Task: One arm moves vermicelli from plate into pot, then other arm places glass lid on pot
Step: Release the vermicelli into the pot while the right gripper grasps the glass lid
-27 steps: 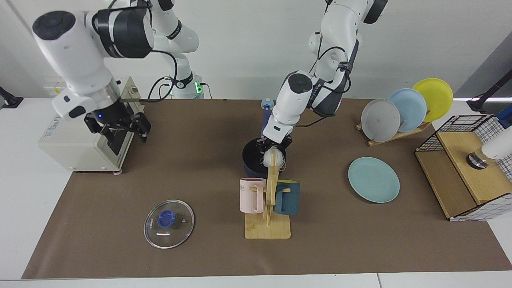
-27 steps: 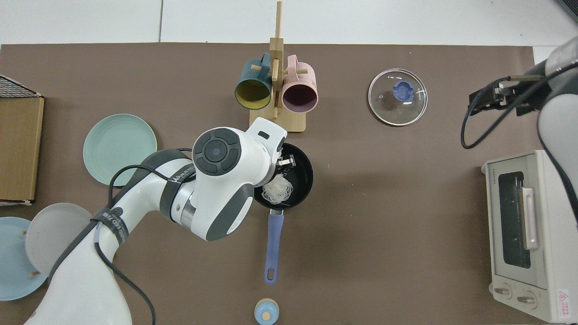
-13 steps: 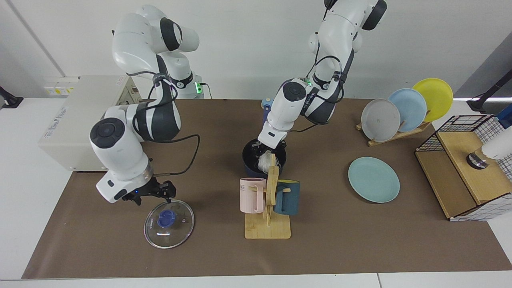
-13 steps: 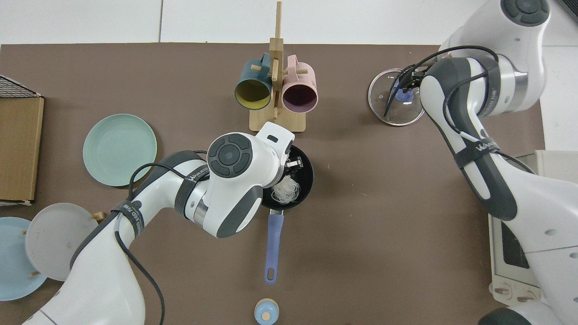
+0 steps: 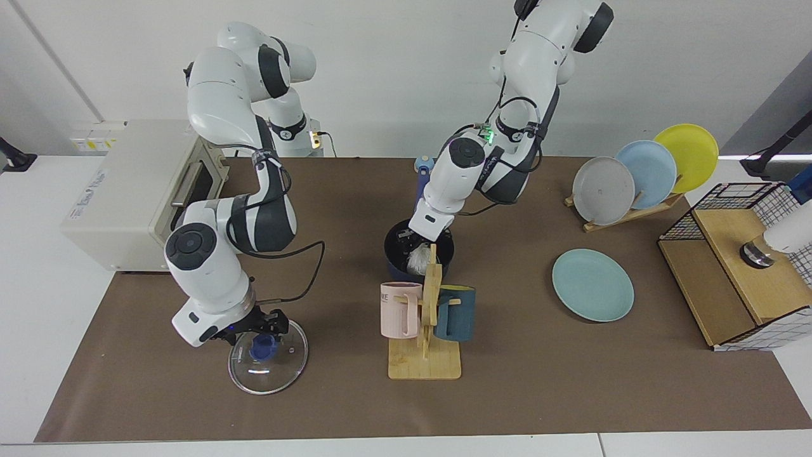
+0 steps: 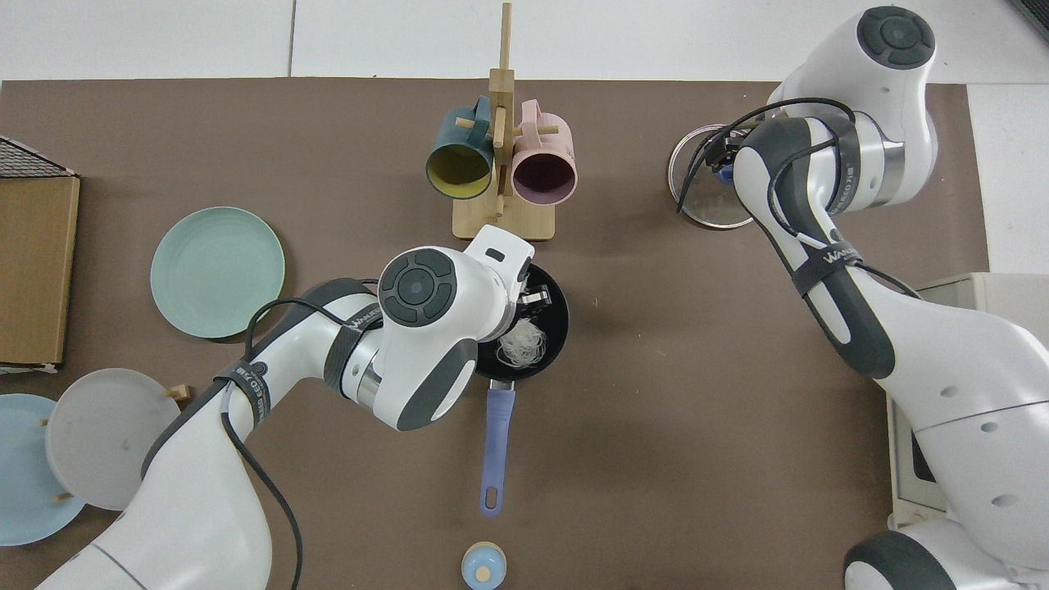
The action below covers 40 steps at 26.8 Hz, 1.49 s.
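Observation:
The glass lid (image 5: 268,364) will come to rest flat over the pot's opening when the robot lowers it, because the white vermicelli (image 5: 419,259) lies below the pot's rim.
The dark navy pot (image 5: 394,249) (image 6: 556,326) stands mid-table behind the mug rack, its blue handle (image 6: 495,434) pointing away from the rack. The white vermicelli (image 5: 419,259) (image 6: 523,344) hangs inside it. My left gripper (image 5: 412,243) (image 6: 533,296) is at the pot, most likely still holding the vermicelli. The teal plate (image 5: 592,284) (image 6: 217,270) lies bare. The glass lid (image 5: 268,362) (image 6: 703,190) rests flat on the mat. My right gripper (image 5: 258,331) (image 6: 721,161) is open right over its blue knob (image 5: 262,346), one finger on each side.
A wooden mug rack (image 5: 424,355) (image 6: 501,123) with a pink and a teal mug stands close to the pot. A toaster oven (image 5: 127,190), a rack of upright plates (image 5: 641,174), a wire-and-wood basket (image 5: 742,273) and a small blue-topped object (image 6: 483,565) ring the mat.
My right arm swung from the toaster oven down onto the lid's knob. My left gripper sank lower over the pot and the vermicelli now hangs inside.

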### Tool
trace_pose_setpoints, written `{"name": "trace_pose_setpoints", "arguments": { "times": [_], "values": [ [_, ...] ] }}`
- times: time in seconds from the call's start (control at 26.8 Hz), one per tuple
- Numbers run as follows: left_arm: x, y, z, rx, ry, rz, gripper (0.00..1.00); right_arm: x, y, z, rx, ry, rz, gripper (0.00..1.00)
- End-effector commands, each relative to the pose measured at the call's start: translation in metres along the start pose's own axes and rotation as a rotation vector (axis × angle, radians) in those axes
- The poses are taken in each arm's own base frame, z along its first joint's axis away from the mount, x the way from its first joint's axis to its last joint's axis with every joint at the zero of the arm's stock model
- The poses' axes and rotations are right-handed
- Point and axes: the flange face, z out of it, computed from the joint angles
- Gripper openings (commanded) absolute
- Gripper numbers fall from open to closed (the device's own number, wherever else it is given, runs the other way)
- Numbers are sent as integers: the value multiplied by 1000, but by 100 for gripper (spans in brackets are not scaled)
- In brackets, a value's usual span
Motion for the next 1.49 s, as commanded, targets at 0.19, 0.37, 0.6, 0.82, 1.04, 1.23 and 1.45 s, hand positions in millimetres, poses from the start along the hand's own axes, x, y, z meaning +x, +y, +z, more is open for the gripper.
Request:
{"name": "trace_pose_setpoints", "arguments": {
  "times": [0.19,0.37,0.6,0.82,1.04,1.23,1.45],
  "values": [
    [1,-2,0,-6,26,-11,47,9,-4,21,-10,32,-40,100],
    [3,-1,-2,-4,25,1,93,9,-14,25,-10,33,-50,100],
    [9,0,-15,27,8,6,99,10,-17,26,-16,42,-54,100],
    [13,5,-45,82,-14,11,99,10,-10,25,-18,41,-49,99],
    [16,3,-100,132,0,30,99,10,-7,17,-17,47,-45,80],
    [32,-12,-150,178,28,34,99,9,-5,16,-16,43,-41,58],
    [48,-53,-221,224,91,43,99,8,-4,15,-13,37,-41,7]
  ]
}}
